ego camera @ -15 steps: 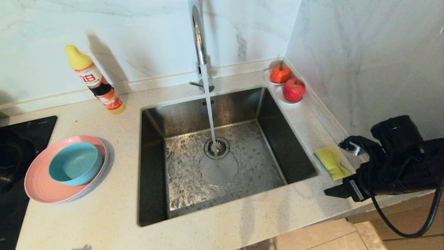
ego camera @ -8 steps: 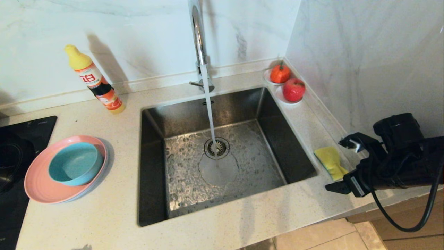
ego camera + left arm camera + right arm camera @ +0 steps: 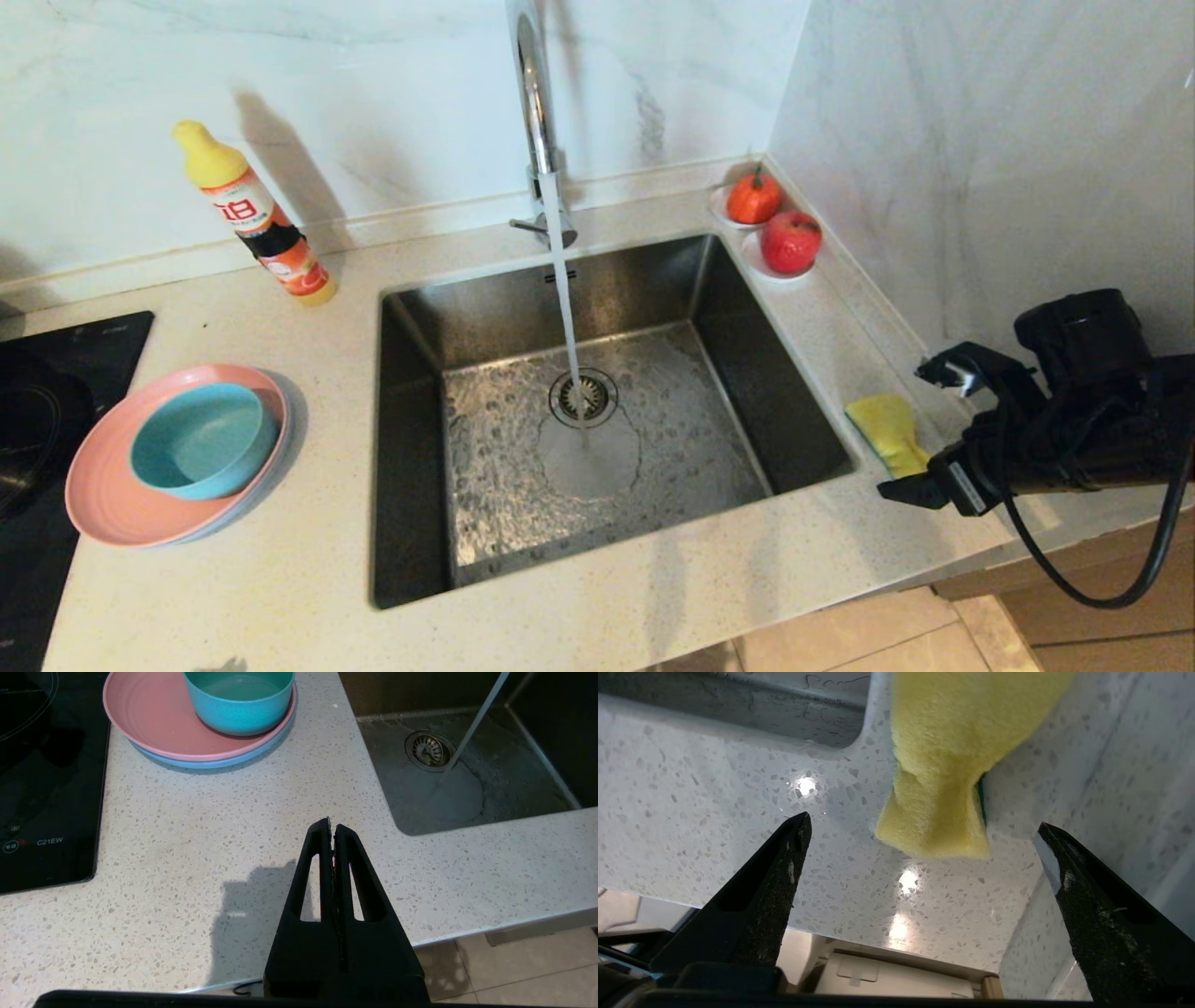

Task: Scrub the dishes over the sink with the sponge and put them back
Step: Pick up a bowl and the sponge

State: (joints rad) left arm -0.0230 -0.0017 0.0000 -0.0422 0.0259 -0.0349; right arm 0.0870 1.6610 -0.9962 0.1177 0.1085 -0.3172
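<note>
The yellow sponge already has a creased narrow part near its end. I expect the sponge to bunch up there and hold its broad part out when I lift.
The yellow sponge with a green underside lies flat on the counter right of the sink. My right gripper hangs low at the sponge's near end and is open, one finger to each side, touching nothing. In the right wrist view the sponge lies just beyond the open right gripper. A teal bowl sits in a pink plate, stacked on a pale bluish plate, left of the sink. My left gripper is shut and empty, parked above the counter's front edge.
Water runs from the chrome tap onto the drain. An orange detergent bottle stands at the back left. Two saucers with red fruit sit in the back right corner. A black hob lies at the far left. The marble wall stands close beside my right arm.
My right gripper has edged a little toward the back wall and its wrist has rolled slightly. The sponge, the dishes and the left gripper have not moved.
</note>
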